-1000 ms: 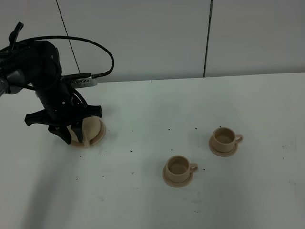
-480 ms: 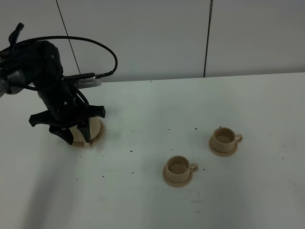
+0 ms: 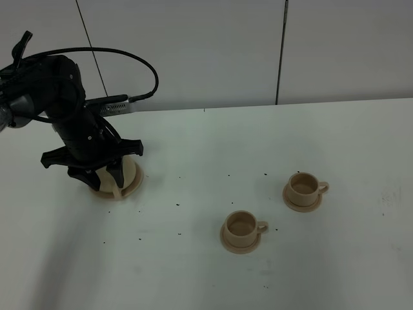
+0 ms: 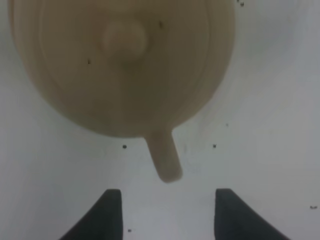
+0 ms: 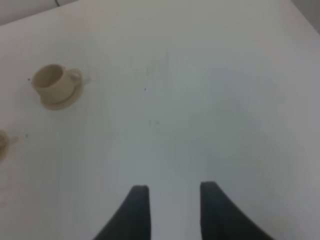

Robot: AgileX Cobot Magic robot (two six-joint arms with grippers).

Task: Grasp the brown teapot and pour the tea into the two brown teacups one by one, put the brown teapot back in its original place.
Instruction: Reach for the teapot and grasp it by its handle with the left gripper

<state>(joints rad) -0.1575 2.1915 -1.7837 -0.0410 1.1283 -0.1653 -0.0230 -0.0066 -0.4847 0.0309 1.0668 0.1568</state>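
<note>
The saucer's rim can be seen as a separate flat disc under the brown teapot, so I expect the teapot to come away from it when the robot lifts.
The brown teapot sits on its wide saucer, the original place, at the left of the table, mostly hidden under my left arm. In the left wrist view the teapot is seen from above, lid knob up, its handle pointing at the gap between the fingers. My left gripper is open and empty just behind the handle; it also shows in the high view. The two brown teacups stand on their saucers at centre right. My right gripper is open over bare table. No tea can be made out.
The white table carries scattered dark specks. A grey wall with dark seams stands behind it. In the right wrist view one teacup sits far from the gripper, and the rim of another saucer shows at the frame edge.
My left gripper has shifted a little toward the back over the teapot, which stays on its saucer. The cups have not moved.
</note>
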